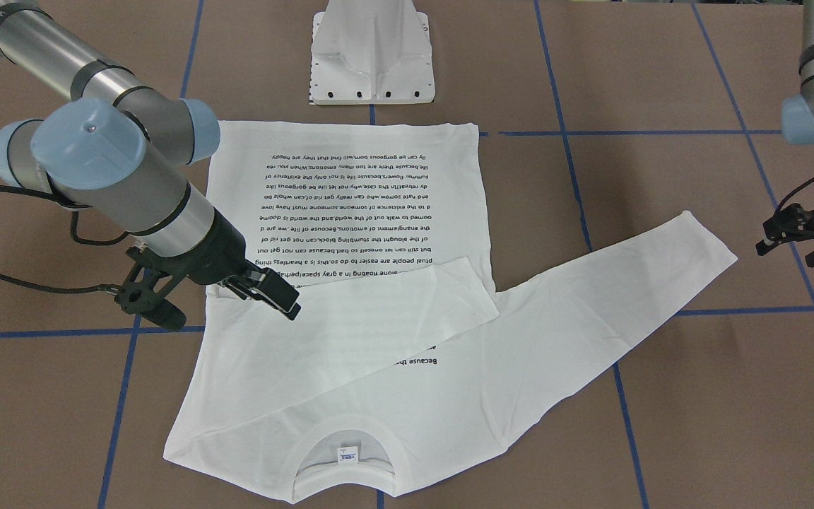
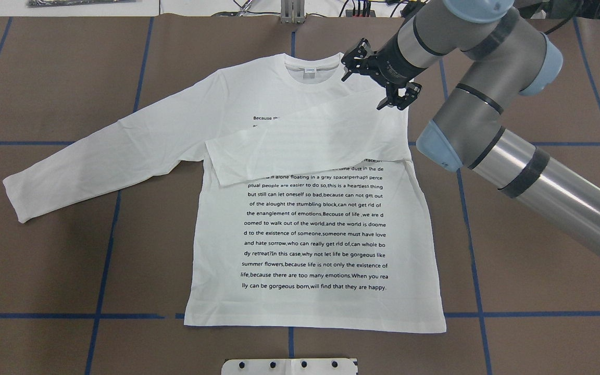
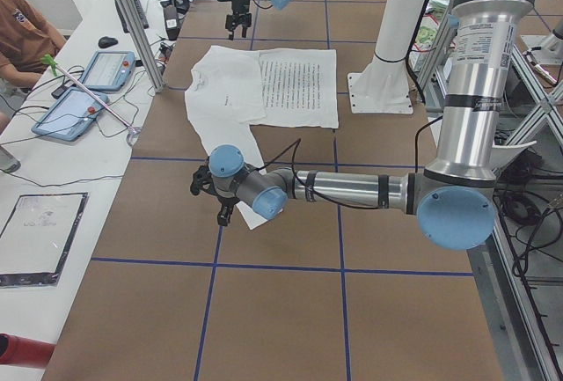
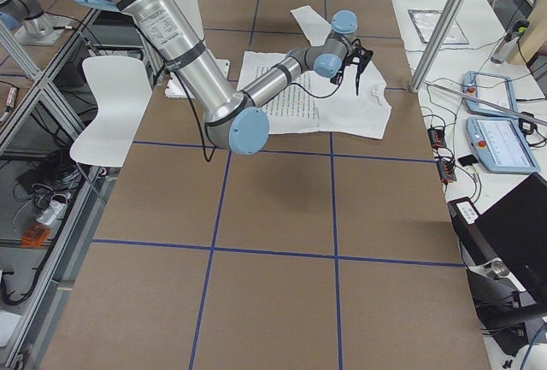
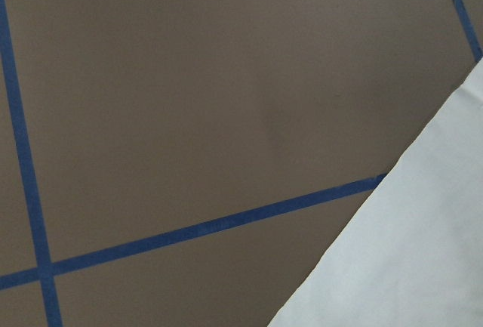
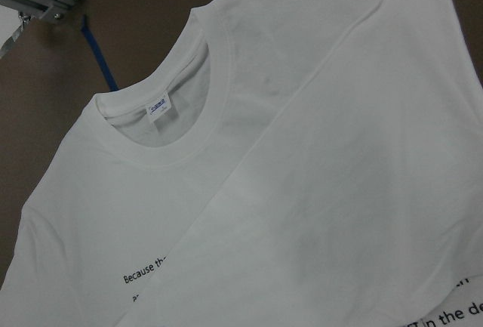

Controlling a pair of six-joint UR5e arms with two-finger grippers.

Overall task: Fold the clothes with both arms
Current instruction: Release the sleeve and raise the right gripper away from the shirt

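The folded sleeve goes across the chest. The outstretched sleeve will therefore lie on top of it and get to the opposite side when I bring the cuff over.
The white long-sleeved shirt lies flat and face up on the brown table, its collar at the far side from the robot. One sleeve is folded across the chest and covers the top lines of black text. The other sleeve stretches out flat towards my left arm's side. My right gripper hovers open over the shoulder beside the collar, holding nothing. My left gripper hangs open just beyond the outstretched sleeve's cuff, apart from it.
The white pedestal base stands by the shirt's hem at the robot's edge. Blue tape lines grid the table. In the left side view a bench with tablets runs along the left side, and a person sits there.
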